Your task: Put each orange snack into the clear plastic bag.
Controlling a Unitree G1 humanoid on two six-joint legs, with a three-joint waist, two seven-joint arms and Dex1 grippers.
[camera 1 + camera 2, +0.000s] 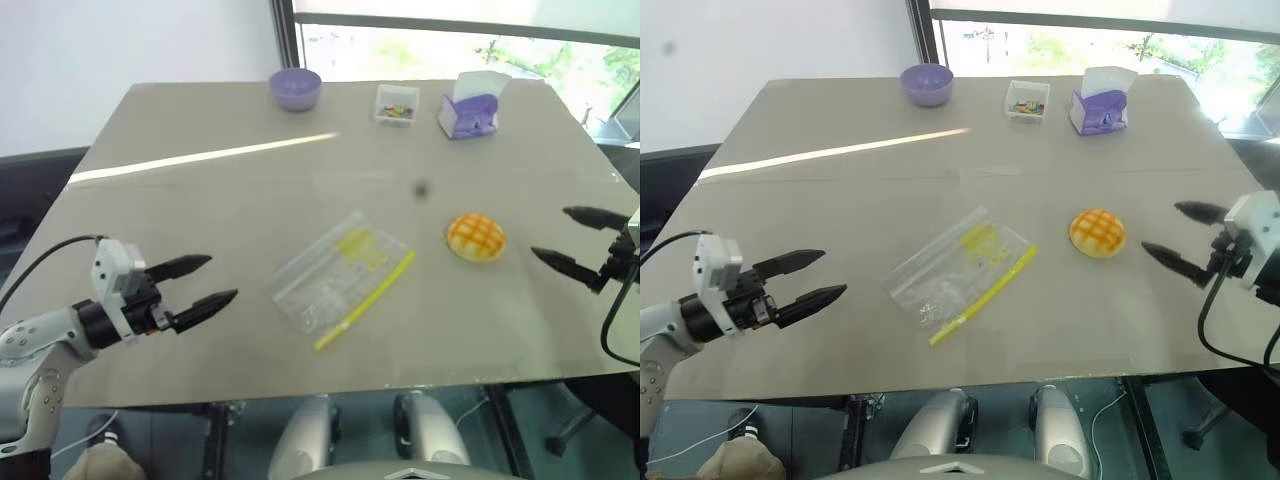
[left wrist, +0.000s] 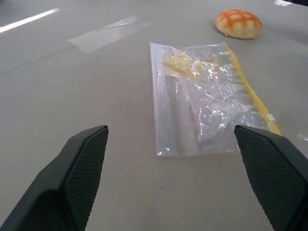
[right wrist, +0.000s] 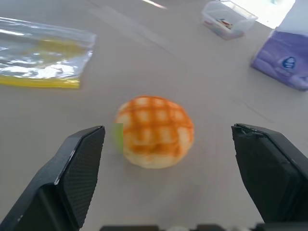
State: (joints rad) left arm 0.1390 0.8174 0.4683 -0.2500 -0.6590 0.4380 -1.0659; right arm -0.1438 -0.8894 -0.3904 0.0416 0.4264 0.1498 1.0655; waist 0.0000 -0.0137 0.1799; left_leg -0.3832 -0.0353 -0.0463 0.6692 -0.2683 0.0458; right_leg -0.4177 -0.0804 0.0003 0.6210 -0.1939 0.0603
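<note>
The yellow strip (image 1: 380,287) runs along the clear plastic bag's edge, so the bag's opening will come apart there into separate yellow edges when the robot lifts the yellow strip.
The orange snack (image 1: 476,237), a domed bun with a criss-cross top, sits on the table right of centre. The clear plastic bag (image 1: 340,268) lies flat to its left, its yellow strip (image 1: 367,300) along the near right edge. My right gripper (image 1: 573,240) hovers open just right of the snack, pointing at it, and the snack (image 3: 155,131) lies ahead between its fingers. My left gripper (image 1: 207,281) is open at the near left, aimed toward the bag (image 2: 202,96), a short gap away.
Along the table's far edge stand a purple bowl (image 1: 295,88), a small clear tub of candies (image 1: 396,104) and a purple tissue box (image 1: 470,108). A window runs behind the table (image 1: 200,200). The near table edge lies just below both grippers.
</note>
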